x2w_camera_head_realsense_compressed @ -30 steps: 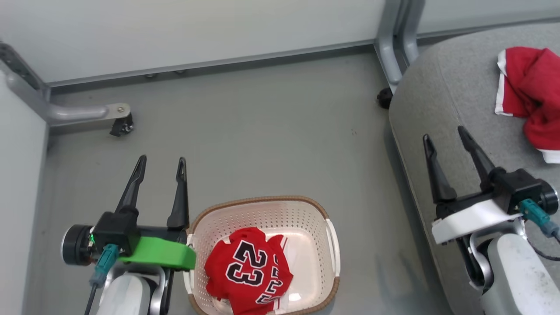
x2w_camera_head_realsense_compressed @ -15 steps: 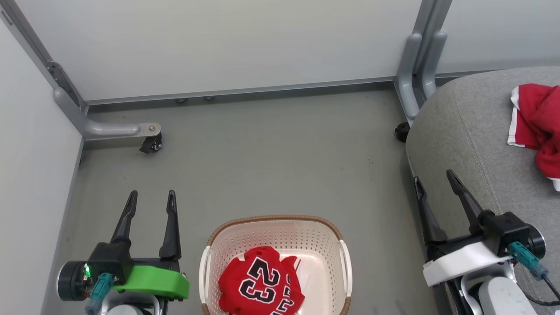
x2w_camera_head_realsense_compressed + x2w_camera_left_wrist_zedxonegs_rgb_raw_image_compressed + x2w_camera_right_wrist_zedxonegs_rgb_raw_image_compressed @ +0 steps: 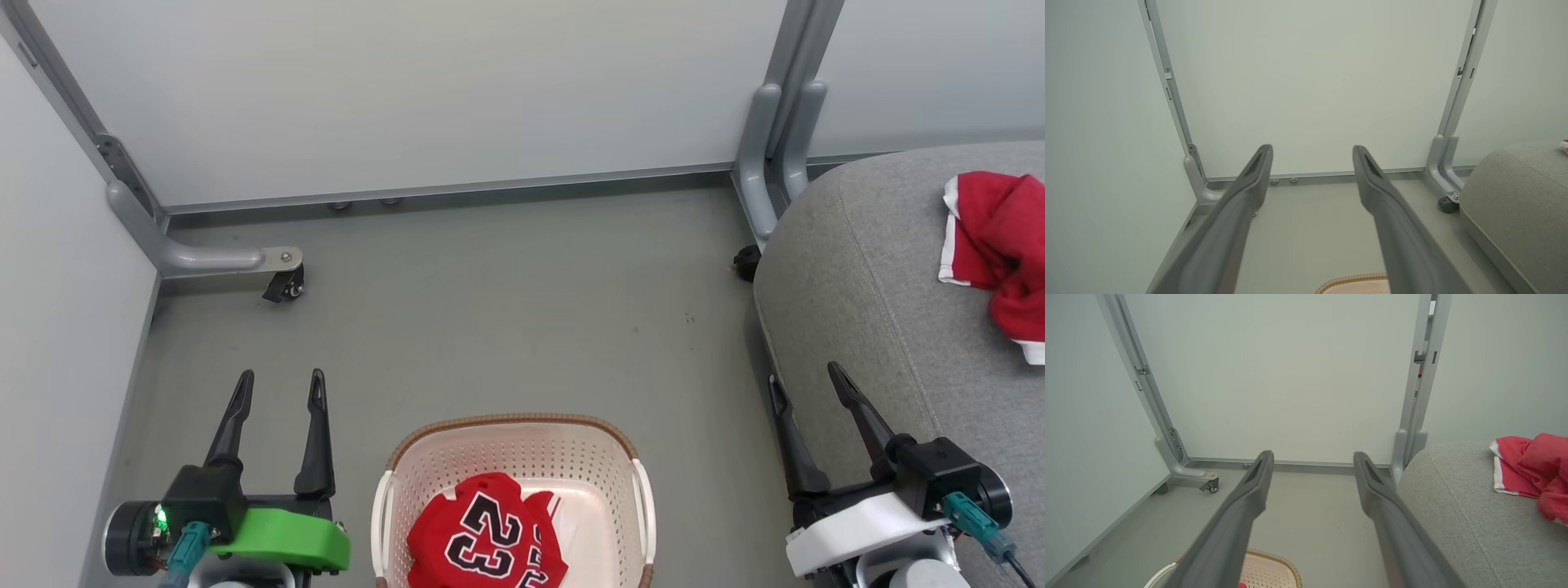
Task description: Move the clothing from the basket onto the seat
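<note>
The basket's bottom (image 3: 592, 537) can be seen next to the crumpled red jersey (image 3: 485, 537). So I should expect the basket to be empty underneath when I lift the jersey out.
The cream basket (image 3: 506, 445) with its brown rim stands on the floor at the bottom middle of the head view, holding the red jersey (image 3: 486, 535) numbered 23. A plain red garment with white trim (image 3: 996, 249) lies on the grey seat (image 3: 865, 286) at the right; in the right wrist view the garment (image 3: 1533, 473) rests on the seat (image 3: 1453, 514) too. My left gripper (image 3: 280, 380) hangs open left of the basket, holding nothing. My right gripper (image 3: 804, 376) is open and empty over the seat's left edge. The basket rim (image 3: 1351, 281) (image 3: 1267, 561) peeks in at the bottom of both wrist views.
Pale partition walls close off the back and left. A grey frame foot with a caster (image 3: 282, 282) sits at the back left, and a double post (image 3: 775, 147) with a black caster (image 3: 745, 263) stands beside the seat's far corner. Grey floor (image 3: 506, 310) lies between.
The head camera has tilted up, so the whole scene has slid down the picture. Both grippers have drawn back toward the bottom edge, still open. The jersey and the other garment lie as before.
</note>
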### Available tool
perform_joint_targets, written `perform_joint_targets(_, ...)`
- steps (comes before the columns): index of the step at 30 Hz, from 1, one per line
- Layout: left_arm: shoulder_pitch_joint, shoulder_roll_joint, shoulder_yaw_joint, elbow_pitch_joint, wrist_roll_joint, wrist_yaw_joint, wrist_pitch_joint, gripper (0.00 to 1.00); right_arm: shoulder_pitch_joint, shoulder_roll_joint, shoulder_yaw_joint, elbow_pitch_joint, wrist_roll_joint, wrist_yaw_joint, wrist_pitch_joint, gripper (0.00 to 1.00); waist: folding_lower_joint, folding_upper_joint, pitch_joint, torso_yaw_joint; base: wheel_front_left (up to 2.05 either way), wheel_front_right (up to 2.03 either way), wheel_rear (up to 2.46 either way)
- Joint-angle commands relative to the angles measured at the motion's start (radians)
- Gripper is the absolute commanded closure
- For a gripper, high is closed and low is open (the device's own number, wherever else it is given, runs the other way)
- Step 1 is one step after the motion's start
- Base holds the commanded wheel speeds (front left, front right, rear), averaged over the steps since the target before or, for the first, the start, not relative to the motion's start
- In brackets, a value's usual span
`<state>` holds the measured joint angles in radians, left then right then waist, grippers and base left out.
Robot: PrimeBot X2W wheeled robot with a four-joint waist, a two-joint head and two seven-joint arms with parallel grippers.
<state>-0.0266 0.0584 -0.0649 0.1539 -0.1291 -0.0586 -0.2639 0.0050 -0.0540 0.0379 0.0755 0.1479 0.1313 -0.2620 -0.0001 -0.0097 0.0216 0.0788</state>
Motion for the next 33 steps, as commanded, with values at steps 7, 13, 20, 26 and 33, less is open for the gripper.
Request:
perform_joint_targets(7,0.010,-0.003,0.011,-0.001,0.013,-0.013,-0.001,0.00,0.012,0.002,-0.005,-0.001,-0.008,-0.001,-0.005,0.00,0.0001,0.0097,0.001,-0.003,0.00,0.00,0.00)
perform_joint_targets(13,0.007,-0.005,0.014,-0.003,0.019,-0.017,-0.001,0.00,0.009,0.002,0.000,-0.005,-0.009,-0.001,-0.005,0.00,0.0001,0.0097,0.005,-0.004,0.00,0.00,0.00)
perform_joint_targets(20,-0.007,-0.007,0.016,0.005,0.019,-0.020,-0.001,0.00,-0.003,0.002,0.005,-0.006,-0.013,-0.001,-0.005,0.00,0.0001,0.0097,0.009,-0.013,0.00,0.00,0.00)
perform_joint_targets(26,-0.040,-0.007,0.002,0.014,0.028,-0.031,-0.001,0.00,-0.020,0.002,0.014,-0.005,-0.016,-0.001,-0.005,0.00,0.0001,0.0097,0.021,-0.029,0.00,0.00,0.00)
perform_joint_targets(33,-0.132,0.001,-0.051,0.050,0.053,-0.056,-0.001,0.00,-0.068,0.002,0.044,-0.015,-0.019,-0.001,-0.005,0.00,0.0001,0.0097,0.084,-0.065,0.00,0.00,0.00)
